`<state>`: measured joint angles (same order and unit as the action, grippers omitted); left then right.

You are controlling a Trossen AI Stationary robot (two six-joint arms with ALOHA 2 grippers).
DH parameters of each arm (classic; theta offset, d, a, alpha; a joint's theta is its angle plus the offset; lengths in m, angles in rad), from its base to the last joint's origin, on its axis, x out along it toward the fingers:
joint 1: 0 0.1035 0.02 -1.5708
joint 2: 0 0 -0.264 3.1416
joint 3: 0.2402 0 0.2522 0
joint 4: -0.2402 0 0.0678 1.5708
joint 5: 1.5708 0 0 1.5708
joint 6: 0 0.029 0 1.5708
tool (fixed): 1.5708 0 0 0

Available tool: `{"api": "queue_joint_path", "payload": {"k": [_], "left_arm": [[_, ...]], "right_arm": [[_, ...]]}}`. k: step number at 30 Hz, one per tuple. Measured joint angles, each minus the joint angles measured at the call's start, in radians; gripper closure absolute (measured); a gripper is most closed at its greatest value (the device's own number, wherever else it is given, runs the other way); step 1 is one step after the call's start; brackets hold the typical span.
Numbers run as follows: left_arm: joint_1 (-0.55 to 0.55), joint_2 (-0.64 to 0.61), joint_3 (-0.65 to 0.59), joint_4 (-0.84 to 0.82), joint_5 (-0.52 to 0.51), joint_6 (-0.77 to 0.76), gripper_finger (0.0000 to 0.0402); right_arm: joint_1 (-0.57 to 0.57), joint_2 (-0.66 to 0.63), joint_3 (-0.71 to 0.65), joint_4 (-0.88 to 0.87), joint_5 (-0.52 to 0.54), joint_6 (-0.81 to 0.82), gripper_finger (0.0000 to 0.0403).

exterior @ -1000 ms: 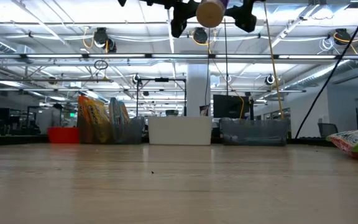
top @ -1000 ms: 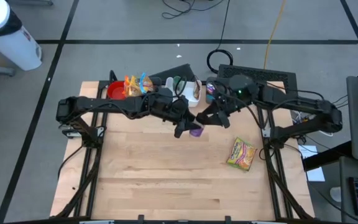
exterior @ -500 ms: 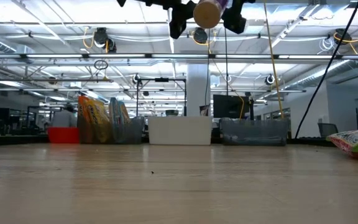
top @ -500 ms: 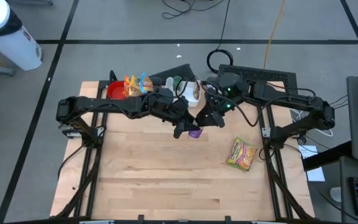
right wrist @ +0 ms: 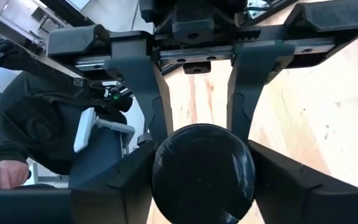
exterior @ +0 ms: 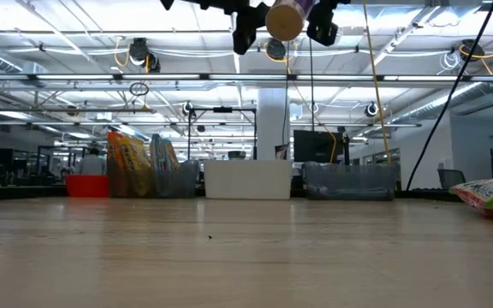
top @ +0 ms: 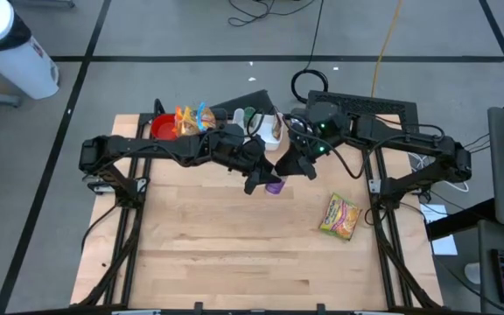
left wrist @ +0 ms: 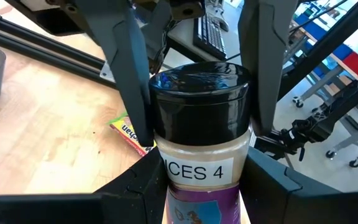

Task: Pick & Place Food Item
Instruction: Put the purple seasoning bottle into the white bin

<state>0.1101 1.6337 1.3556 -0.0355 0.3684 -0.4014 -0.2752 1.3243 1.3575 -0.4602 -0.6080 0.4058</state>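
The jar's body (left wrist: 201,173) is clamped crosswise in my left gripper. My left gripper should open, and my right gripper should hold the jar by its black lid and lower it into the white bin (exterior: 247,180).
A spice jar (left wrist: 199,169) with a black lid, a white strip and a purple label is held high above the table's middle; it also shows in the high view (top: 276,185) and the low view (exterior: 285,19). My left gripper (top: 261,181) comes from the table's left and is shut on the jar's body. My right gripper (top: 290,168) comes from the right, and its fingers are closed around the black lid (right wrist: 202,171). My left gripper pinches the jar's body (left wrist: 169,173) just below the lid between its two fingers, coming level from the table's left. The jar is lifted clear of the table, tilted base down with its lid up toward the right arm. My right gripper has its two fingers (left wrist: 132,93) on opposite sides of the black lid (left wrist: 201,99), coming at the jar's lid end along its length from the table's right. The finger edges lie flush with the lid's rim.
A yellow-green noodle packet (top: 340,216) lies flat at the table's right. Along the far edge stand a red bowl (top: 164,128), snack bags (top: 191,118), a white bin (exterior: 248,180) and a clear bin (exterior: 349,181). The near half of the tabletop (top: 234,254) is bare wood.
My right gripper has moved toward the table's left, onto the jar, and its fingers now flank the lid. My left gripper and the jar have stayed in place, lifted clear.
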Motion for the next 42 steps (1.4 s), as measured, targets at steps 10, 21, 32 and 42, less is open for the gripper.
{"api": "queue_joint_path", "payload": {"k": [10, 21, 32, 42], "left_arm": [[0.000, 0.000, 0.000, 0.000, 0.000, -0.010, 0.0233], [0.000, 0.000, 0.000, 0.002, 0.003, -0.053, 0.0161], [0.066, -0.008, 0.000, -0.008, 0.147, -0.091, 0.0063], [0.214, -0.136, -0.002, -0.290, 0.259, -0.021, 0.0084]], "right_arm": [[0.000, 0.000, 0.000, 0.004, 0.000, 0.000, 0.0205], [0.000, 0.000, -0.001, 0.006, -0.003, 0.004, 0.0205], [-0.036, -0.011, -0.001, 0.009, 0.001, 0.001, 0.0205], [-0.153, -0.039, 0.050, -0.028, -0.023, -0.037, 0.0205]]}}
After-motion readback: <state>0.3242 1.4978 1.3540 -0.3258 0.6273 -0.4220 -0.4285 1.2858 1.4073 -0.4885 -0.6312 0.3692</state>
